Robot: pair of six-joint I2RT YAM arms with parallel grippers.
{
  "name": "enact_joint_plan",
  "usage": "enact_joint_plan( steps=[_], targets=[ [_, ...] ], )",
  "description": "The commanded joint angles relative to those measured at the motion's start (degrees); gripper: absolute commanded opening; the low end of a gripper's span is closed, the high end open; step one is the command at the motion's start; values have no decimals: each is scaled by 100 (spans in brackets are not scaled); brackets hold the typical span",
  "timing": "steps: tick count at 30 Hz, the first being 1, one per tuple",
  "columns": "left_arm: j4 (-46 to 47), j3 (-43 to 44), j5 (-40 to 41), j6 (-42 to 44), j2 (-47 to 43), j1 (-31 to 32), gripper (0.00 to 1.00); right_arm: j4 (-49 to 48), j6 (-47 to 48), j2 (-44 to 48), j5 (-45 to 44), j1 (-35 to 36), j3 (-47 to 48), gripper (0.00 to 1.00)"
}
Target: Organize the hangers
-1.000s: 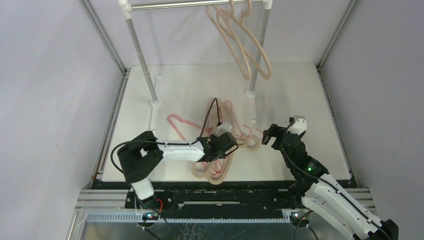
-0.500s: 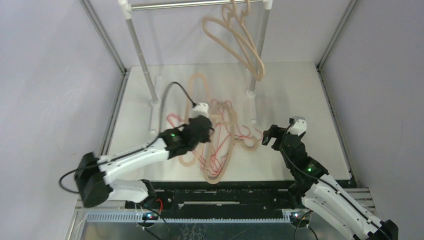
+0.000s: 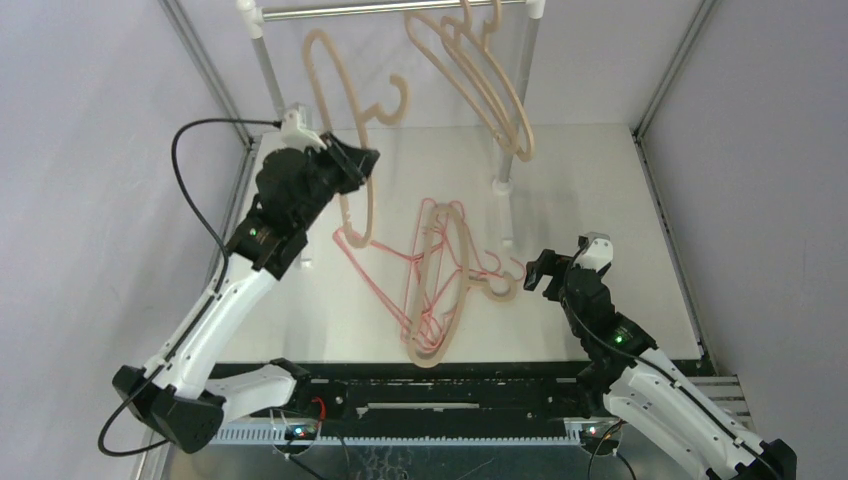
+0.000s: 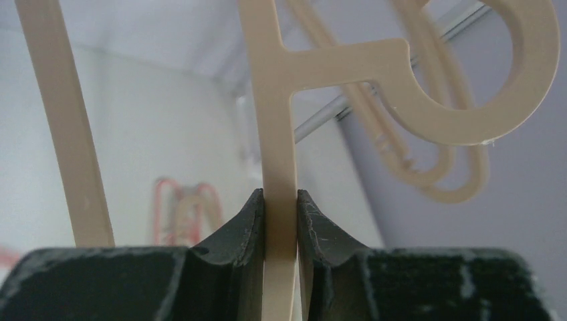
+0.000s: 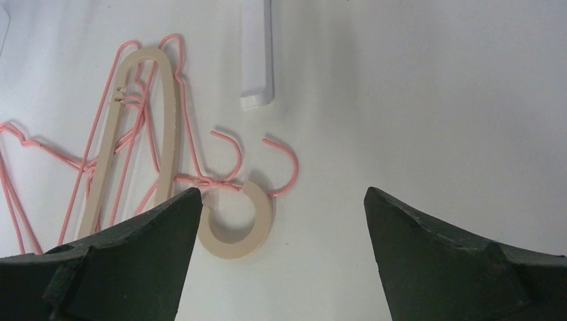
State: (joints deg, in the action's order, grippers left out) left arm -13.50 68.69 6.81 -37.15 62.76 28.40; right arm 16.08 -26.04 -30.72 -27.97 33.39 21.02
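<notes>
The held beige hanger's hook [image 3: 400, 102] opens toward a clear part of the bar [image 3: 372, 10], so my left gripper keeps bringing it there until it sits over the bar.
My left gripper [image 3: 352, 163] is raised high at the back left, shut on a beige hanger [image 3: 340, 115]; its bar [image 4: 279, 167] is pinched between my jaws, its hook [image 4: 468, 100] up near the silver rail [image 3: 390, 10]. Two beige hangers [image 3: 490, 90] hang on the rail at the right. On the table lie one beige hanger [image 3: 445, 290] and several pink wire hangers [image 3: 425, 265] tangled together. My right gripper [image 3: 552, 268] is open and empty just right of that pile; the beige hook [image 5: 237, 224] and pink hooks [image 5: 284, 164] lie before its jaws.
The rail stands on two silver posts with white joints and feet [image 3: 500, 185]; a white foot [image 5: 257, 60] shows in the right wrist view. Grey walls and metal frame bars enclose the white table [image 3: 600, 190].
My left arm has swung up and back from the pile, lifting one beige hanger off the table toward the rail. The hangers on the rail have swayed. The right arm has not moved.
</notes>
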Motion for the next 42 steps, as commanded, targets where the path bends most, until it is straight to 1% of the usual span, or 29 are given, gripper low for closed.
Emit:
enact_joint_plan(
  steps=[1, 4, 8, 13, 16, 20, 24, 26, 30, 33, 36, 39, 42],
  targets=[
    [1032, 829, -1180, -656, 532, -453, 0, -178, 88, -13, -62, -9, 220, 100],
    [1389, 1299, -1582, -1099, 972, -711, 0, -157, 141, -12, -80, -16, 278, 100],
    [1695, 1902, -1842, -1513, 1523, -905, 0, -140, 151, -28, -65, -14, 330, 100],
    [2312, 2324, -2181, -2285, 2201, -1105, 0, -93, 126, -56, -46, -16, 344, 100],
    [2858, 2459, -2353, -2843, 2536, -1154, 0, -57, 95, -64, -57, -15, 348, 100],
    [2961, 2709, -2438, -3235, 2931, -1160, 0, -10, 55, -97, -101, -16, 350, 100],
    [3054, 2590, -2377, -3451, 3072, -1147, 0, 10, 28, -138, -145, -19, 346, 100],
    [3090, 2590, -2358, -3558, 3158, -1145, 2, 7, 21, -160, -150, -22, 340, 100],
    [3028, 2906, -2516, -3679, 3489, -1134, 3, -7, -1, -194, -148, -17, 315, 100],
    [2898, 3187, -2604, -3719, 3795, -1097, 8, 5, -28, -174, -152, -16, 284, 100],
    [2754, 3461, -2602, -3695, 4024, -1065, 7, -7, -43, -130, -152, -15, 255, 100],
    [2418, 3773, -2634, -3480, 4240, -983, 16, -8, -37, -117, -156, -24, 254, 100],
    [2313, 3859, -2747, -3290, 4379, -858, 27, -14, -33, -123, -163, -25, 254, 100]
  ],
)
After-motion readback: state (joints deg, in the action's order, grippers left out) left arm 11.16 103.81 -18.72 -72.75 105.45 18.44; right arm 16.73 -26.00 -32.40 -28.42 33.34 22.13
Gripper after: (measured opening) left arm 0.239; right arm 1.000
